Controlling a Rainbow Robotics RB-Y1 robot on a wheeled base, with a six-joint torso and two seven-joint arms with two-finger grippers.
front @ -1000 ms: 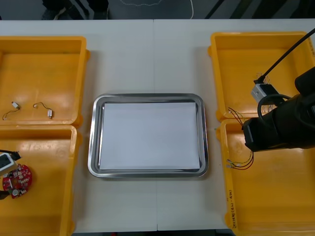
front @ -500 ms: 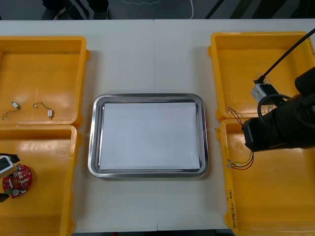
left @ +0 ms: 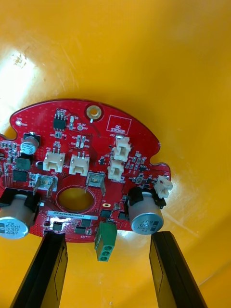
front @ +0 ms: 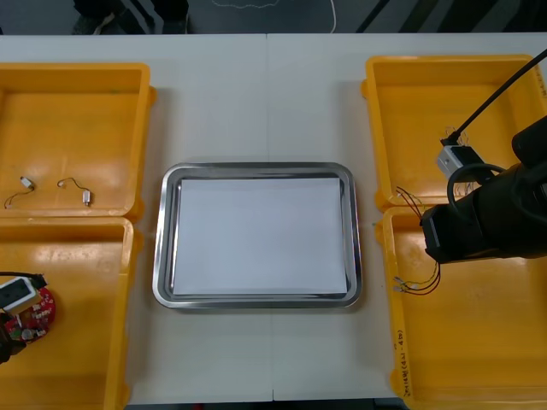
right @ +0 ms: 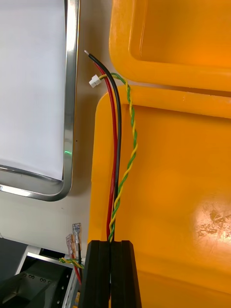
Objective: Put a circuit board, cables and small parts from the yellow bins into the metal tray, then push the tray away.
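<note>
The green connector (left: 106, 240) sits across the edge of the red circuit board (left: 92, 167), so the board should come along stiff and level when the robot lifts by the connector.
The round red circuit board (left: 82, 168) lies on the floor of the near left yellow bin (front: 85, 342). My left gripper (left: 108, 236) is open just short of the board's edge, one finger to each side; the board (front: 36, 314) sits at the bin's left end, partly under my left wrist. My right gripper (right: 110, 269) is shut on a bundle of cables (right: 118, 144): one red, one black, one twisted green and yellow. They hang over the near right bin's (front: 479, 342) rim, next to the metal tray (front: 256, 301). The right arm (front: 479, 222) covers that gripper from above; cable ends (front: 417, 286) stick out beneath it.
The tray, white inside, sits mid-table between the bins. Small metal parts with thin wires (front: 85, 196) lie in the far left bin (front: 77, 111). The far right bin (front: 427, 94) stands beyond the right arm.
My left wrist has slid a little along the near left bin and now covers part of the circuit board. The right arm and its cables have not moved.
</note>
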